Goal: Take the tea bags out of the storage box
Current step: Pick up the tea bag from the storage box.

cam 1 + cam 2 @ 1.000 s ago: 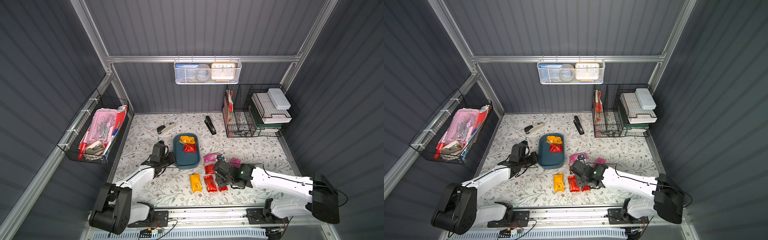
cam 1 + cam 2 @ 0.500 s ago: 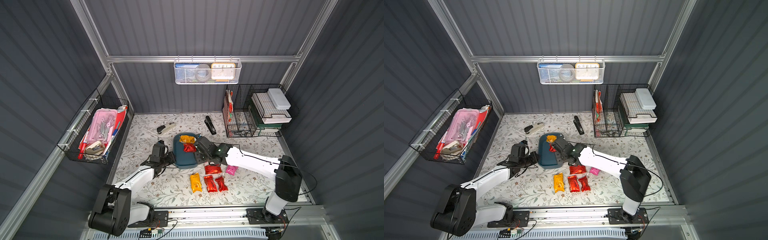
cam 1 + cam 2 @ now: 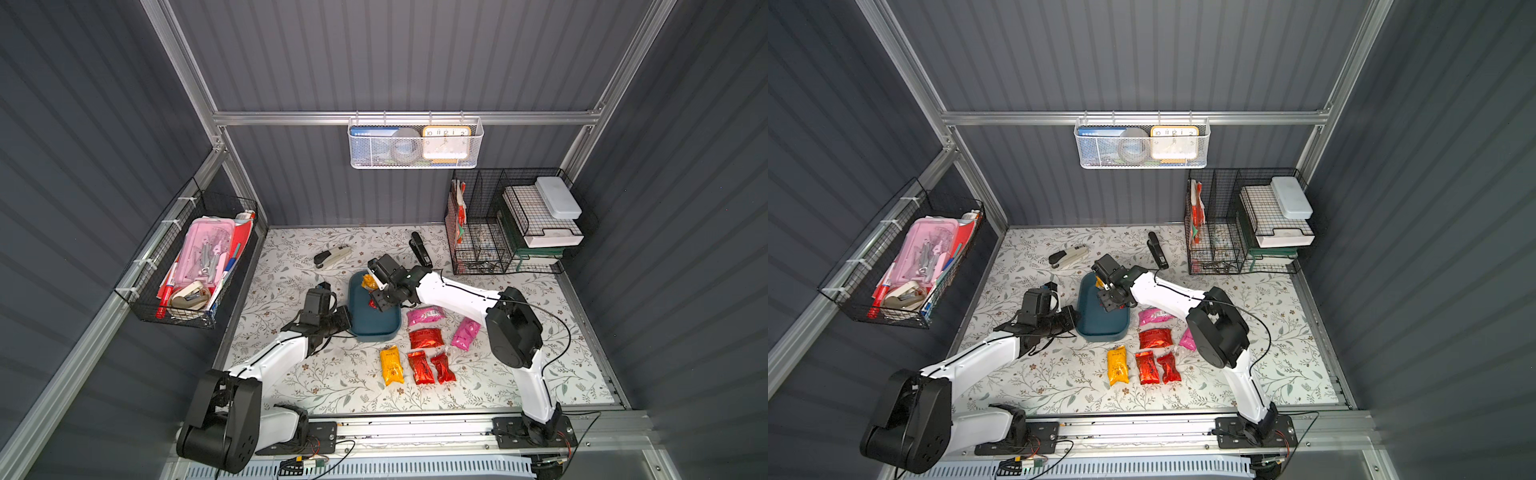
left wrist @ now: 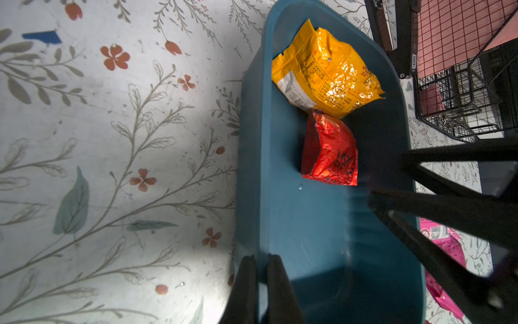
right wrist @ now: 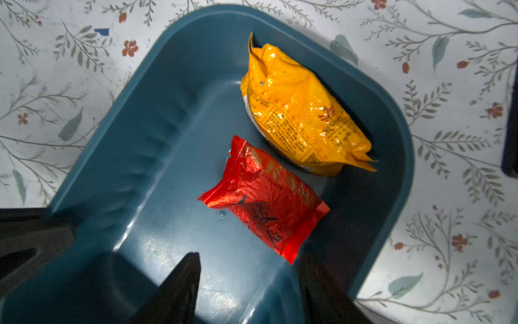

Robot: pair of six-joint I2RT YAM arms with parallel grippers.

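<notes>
My right gripper keeps going down until its open fingers straddle the red tea bag's middle (image 5: 268,199), as the red tea bag's near side (image 5: 261,233) is lined up with them.
The teal storage box (image 3: 370,324) (image 5: 173,140) lies mid-table. Two tea bags lie in it: an orange one (image 5: 297,112) (image 4: 325,73) and a red one (image 5: 263,196) (image 4: 330,151). My left gripper (image 4: 260,259) is shut on the box's near side wall, one finger inside and one outside. My right gripper (image 5: 249,256) (image 3: 384,299) hovers open over the box, just short of the red tea bag, with nothing between its fingers. Several more tea bags lie on the table right and in front of the box, among them a pink one (image 3: 424,314), a red one (image 3: 426,338) and an orange one (image 3: 391,365).
A black stapler (image 3: 420,249) and a grey stapler (image 3: 332,256) lie behind the box. Black wire baskets (image 3: 498,224) stand at the back right. Another wire basket (image 3: 187,266) hangs on the left wall, and a white mesh basket (image 3: 415,143) hangs on the back wall.
My right arm has swung from the tea bags on the table back over the storage box, and its jaws have opened wider. The left arm has held still on the box wall.
</notes>
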